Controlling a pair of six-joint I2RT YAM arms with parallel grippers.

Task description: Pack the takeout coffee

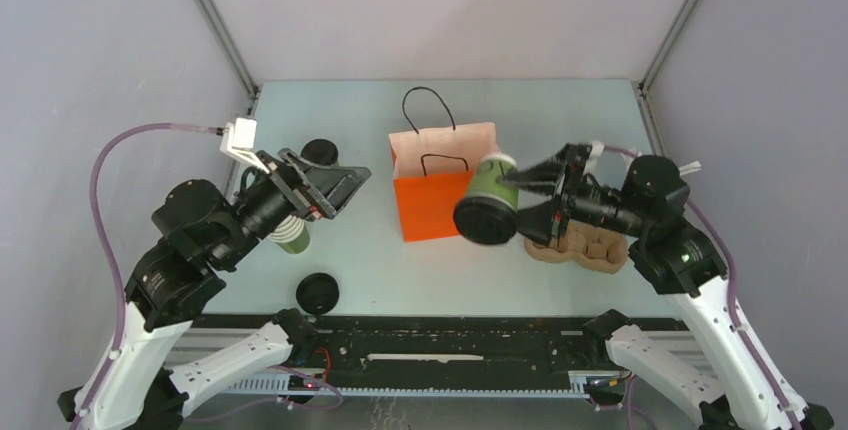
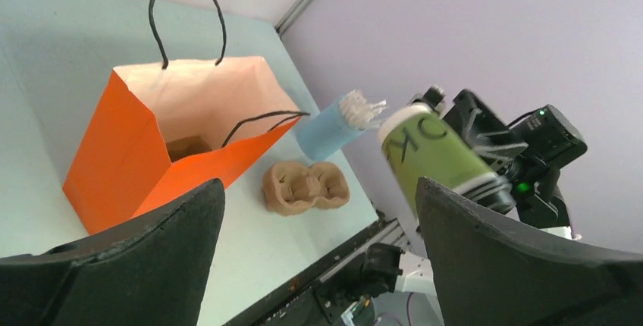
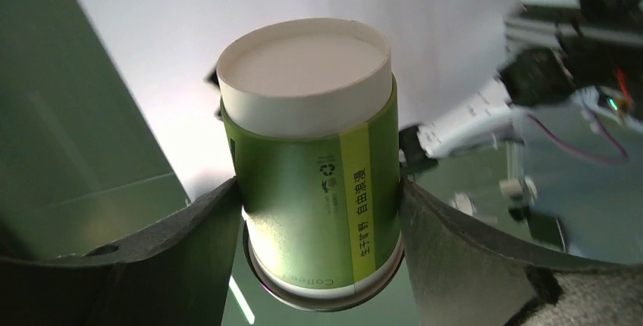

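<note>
My right gripper is holding the cup tipped over with its black lid (image 1: 485, 221) toward the front. Next, I pass the cup to my left gripper in front of the bag (image 1: 430, 262).
My right gripper (image 1: 517, 198) is shut on an olive-green takeout coffee cup (image 1: 489, 195) with a black lid. It holds the cup tilted in the air just right of the open orange paper bag (image 1: 430, 200). In the right wrist view the cup (image 3: 315, 167) sits between both fingers (image 3: 182, 242), white base toward the camera and lid rim farther from it. My left gripper (image 1: 345, 190) is open and empty, raised left of the bag. From the left wrist view (image 2: 318, 258) I see the bag (image 2: 144, 144) and the held cup (image 2: 440, 155).
A brown pulp cup carrier (image 1: 580, 247) lies under the right arm and also shows in the left wrist view (image 2: 305, 187). A lidless cup stack (image 1: 292, 236) stands below the left gripper. Loose black lids lie near (image 1: 318, 293) and far (image 1: 320, 152). A blue holder of white sticks (image 2: 334, 129) stands behind the carrier.
</note>
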